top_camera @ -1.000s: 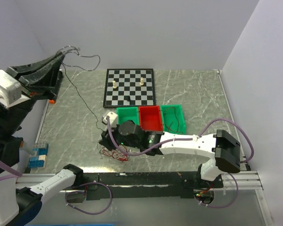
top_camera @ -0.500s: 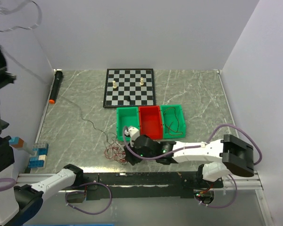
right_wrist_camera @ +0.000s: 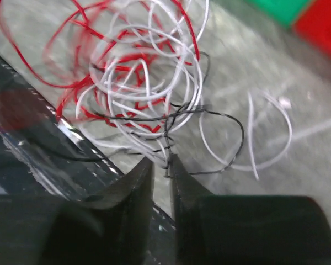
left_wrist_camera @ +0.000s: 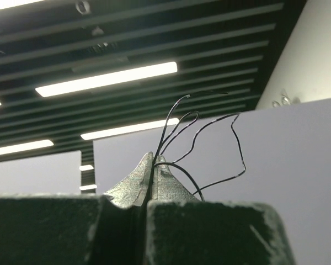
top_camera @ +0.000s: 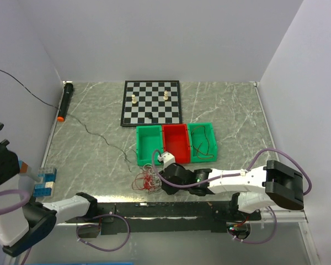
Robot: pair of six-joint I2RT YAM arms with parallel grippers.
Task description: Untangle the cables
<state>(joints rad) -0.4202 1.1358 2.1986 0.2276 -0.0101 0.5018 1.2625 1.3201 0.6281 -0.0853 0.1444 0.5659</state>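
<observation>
The black wire's tail [top_camera: 127, 159] is next to the tangle and my left gripper is far out, so next I bring the wire back to my right gripper by the green bin [top_camera: 149, 142].
The cables [top_camera: 145, 179] are a tangle of thin red, white and black wires near the table's front edge. In the right wrist view the cables [right_wrist_camera: 138, 88] lie just ahead of the fingers. My right gripper [top_camera: 163, 180] [right_wrist_camera: 161, 161] is down at the tangle's right side, nearly closed on white and black strands. One black wire [top_camera: 105, 139] runs from the tangle up and left, off the table. My left gripper [left_wrist_camera: 154, 160] is raised, points at the ceiling, and is shut on black wire [left_wrist_camera: 163, 134]. Its fingers are out of the top view.
A chessboard [top_camera: 151, 102] with a few pieces lies at the back. Three bins stand mid-table: green [top_camera: 149, 144], red [top_camera: 175, 139], and green [top_camera: 203, 141] with a black cable inside. A black flashlight [top_camera: 64, 102] and blue blocks [top_camera: 44, 182] are at the left.
My left arm has swung up and out to the left, drawing the black wire out long. My right gripper and the tangle have shifted right and toward the front edge.
</observation>
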